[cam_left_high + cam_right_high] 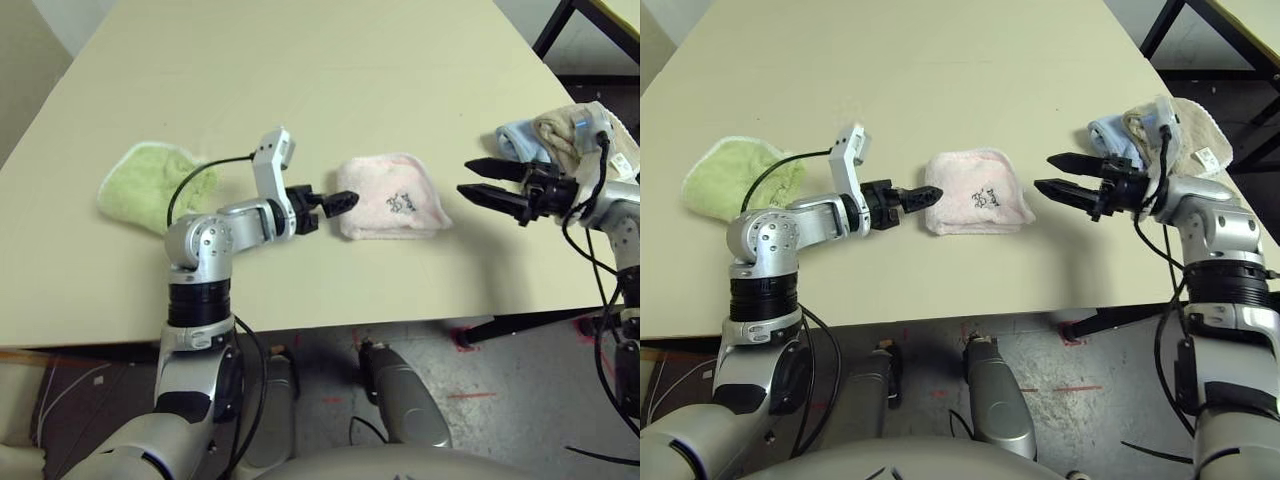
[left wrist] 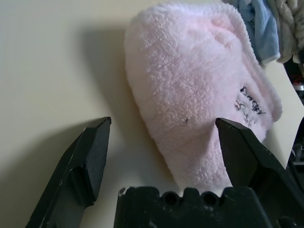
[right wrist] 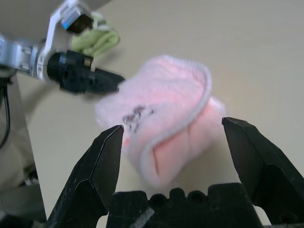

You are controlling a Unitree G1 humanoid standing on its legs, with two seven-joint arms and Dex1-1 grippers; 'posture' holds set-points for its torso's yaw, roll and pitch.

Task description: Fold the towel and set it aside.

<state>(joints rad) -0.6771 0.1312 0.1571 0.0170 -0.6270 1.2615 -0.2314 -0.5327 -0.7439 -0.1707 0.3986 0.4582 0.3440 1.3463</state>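
I should reach further in before I grip the towel's end (image 2: 198, 164) and carry it to the lime-green cloth (image 1: 148, 188), because the end is only a little way in between my left gripper's open fingers.
The towel (image 1: 390, 197), pale pink with a small dark logo on top, lies folded into a thick bundle in the middle of the table. My left gripper (image 1: 343, 201) is at its left end and open. In the left wrist view the towel (image 2: 190, 95) reaches in between the two spread fingers (image 2: 92, 156), close to one of them. My right gripper (image 1: 467, 178) hovers open a short way to the right of the bundle, apart from it. From the right wrist, the towel (image 3: 166, 118) lies ahead of the open gripper (image 3: 173, 126), with a white stitched edge curling over its fold.
A lime-green cloth (image 1: 155, 185) lies left of my left arm. A light blue cloth (image 1: 518, 140) and a beige cloth (image 1: 575, 130) are heaped at the table's right edge behind my right wrist. The table's front edge (image 1: 380, 318) runs about a towel's width in front of the towel.
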